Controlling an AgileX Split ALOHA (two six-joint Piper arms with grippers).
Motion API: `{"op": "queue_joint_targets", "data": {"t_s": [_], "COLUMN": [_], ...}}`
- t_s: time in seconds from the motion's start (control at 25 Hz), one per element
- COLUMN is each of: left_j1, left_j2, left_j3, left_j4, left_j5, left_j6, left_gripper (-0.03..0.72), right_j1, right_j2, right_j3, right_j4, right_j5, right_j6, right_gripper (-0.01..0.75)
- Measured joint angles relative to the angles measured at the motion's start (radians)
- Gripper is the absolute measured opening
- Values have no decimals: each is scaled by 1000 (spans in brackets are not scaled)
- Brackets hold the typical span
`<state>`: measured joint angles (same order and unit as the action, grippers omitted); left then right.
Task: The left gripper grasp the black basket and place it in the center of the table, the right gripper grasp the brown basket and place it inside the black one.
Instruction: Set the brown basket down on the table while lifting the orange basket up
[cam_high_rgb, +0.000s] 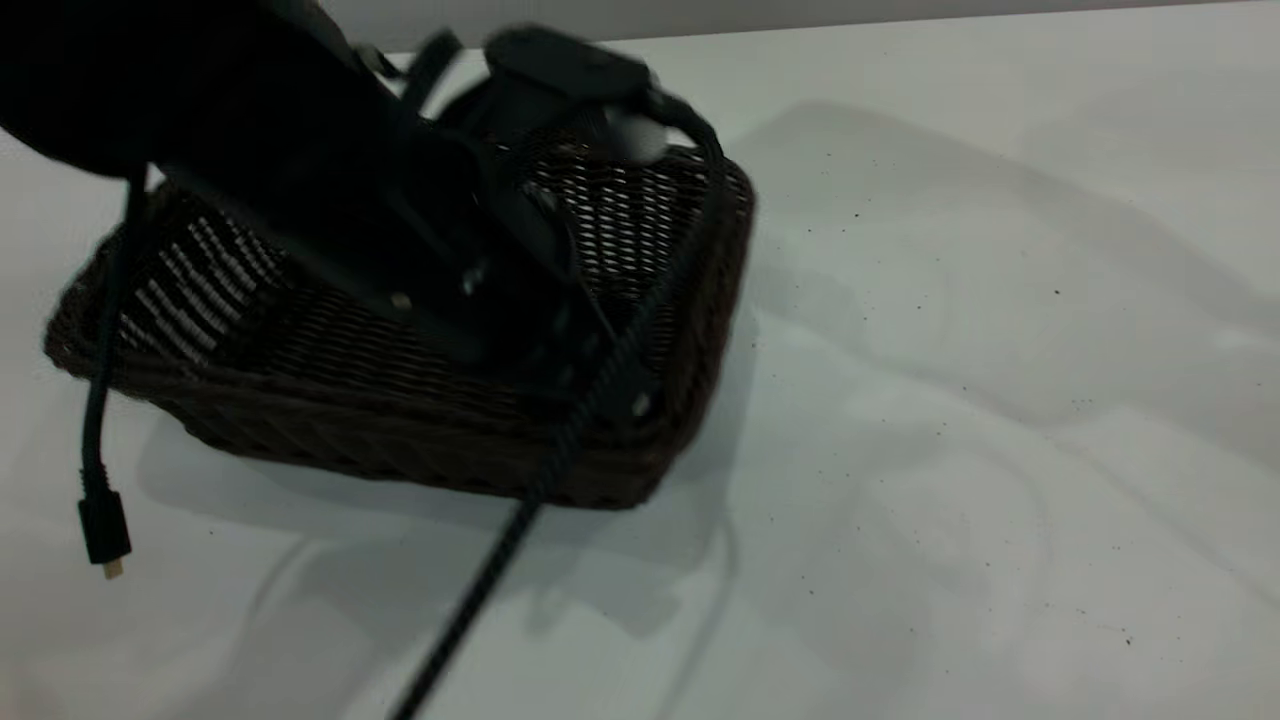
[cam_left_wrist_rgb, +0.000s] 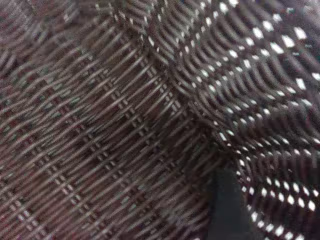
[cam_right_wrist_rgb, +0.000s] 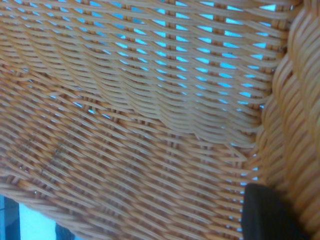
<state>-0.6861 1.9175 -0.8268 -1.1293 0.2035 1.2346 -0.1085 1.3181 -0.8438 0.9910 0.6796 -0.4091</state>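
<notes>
The black basket (cam_high_rgb: 360, 426) is slanted on the table with my left gripper inside it, short of the table's center, so next I turn it square and move it toward the center (cam_high_rgb: 804, 372) before lifting my gripper out.
The black basket (cam_high_rgb: 330, 440) sits tilted at the left of the table (cam_high_rgb: 950, 400), its near side raised over a shadow. My left gripper (cam_high_rgb: 620, 390) reaches down into it and is against the inside of its right-hand wall. In the left wrist view the dark weave (cam_left_wrist_rgb: 110, 130) fills the frame, with one black finger (cam_left_wrist_rgb: 227, 210) against the inside of the wall. The brown basket (cam_right_wrist_rgb: 125, 150) fills the right wrist view. My right gripper is shut on its wall; one finger (cam_right_wrist_rgb: 265, 215) shows beside the braided rim (cam_right_wrist_rgb: 300, 100), the other is hidden. In the exterior view the right gripper and brown basket are out of sight.
A thin black cable ending in a loose plug (cam_high_rgb: 103, 530) hangs from the left arm in front of the basket. A braided black cable (cam_high_rgb: 470, 600) runs from the arm to the table's near edge. White tabletop with dark specks spreads to the right.
</notes>
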Motion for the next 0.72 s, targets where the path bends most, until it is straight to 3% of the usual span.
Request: {"op": "queue_joint_targets", "data": {"t_s": [0.24,0.72], "left_j1": [-49,-55], "left_j2": [13,36], "left_j3": [-15,-109], "left_j4": [-25,-51], "left_j5": [-17,-35], "left_j6": [41,65], "left_gripper": [363,363], "right_j1": [0,0], "right_j2": [0,0], "right_j3": [0,0], "right_j4": [-3,-12], "right_j5": [0,-3], "right_j6": [-1,-2], "right_gripper": [99,99]}}
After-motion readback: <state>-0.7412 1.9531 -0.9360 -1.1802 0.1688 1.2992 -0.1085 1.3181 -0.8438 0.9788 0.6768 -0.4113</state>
